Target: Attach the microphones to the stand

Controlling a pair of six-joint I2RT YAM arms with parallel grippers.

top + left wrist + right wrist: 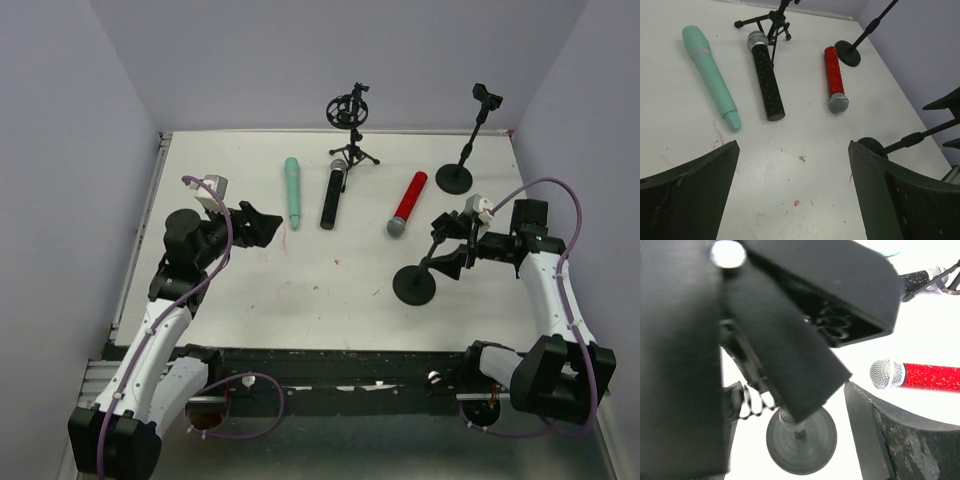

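Observation:
I should bring the near round-base stand (414, 286) to the middle (371, 272) with my right gripper for my left gripper to hold, because the stand sits far from my left gripper.
Three microphones lie on the white table: a teal one (292, 192) (710, 75), a black one (333, 195) (766, 75) and a red one (407, 203) (833, 77) (927, 376). A round-base stand (414, 285) (800, 442) stands near the right arm. My right gripper (452, 250) (790, 400) is open around this stand's black clip (805, 340), which fills the gap between the jaws. My left gripper (265, 225) (792, 150) hovers open and holds nothing, just short of the teal microphone's near end.
A tripod stand with a ring shock mount (350, 125) (772, 22) stands at the back centre, touching the black microphone's head. A second round-base stand (456, 177) (847, 52) with a clip on top is at the back right. Walls close in on three sides.

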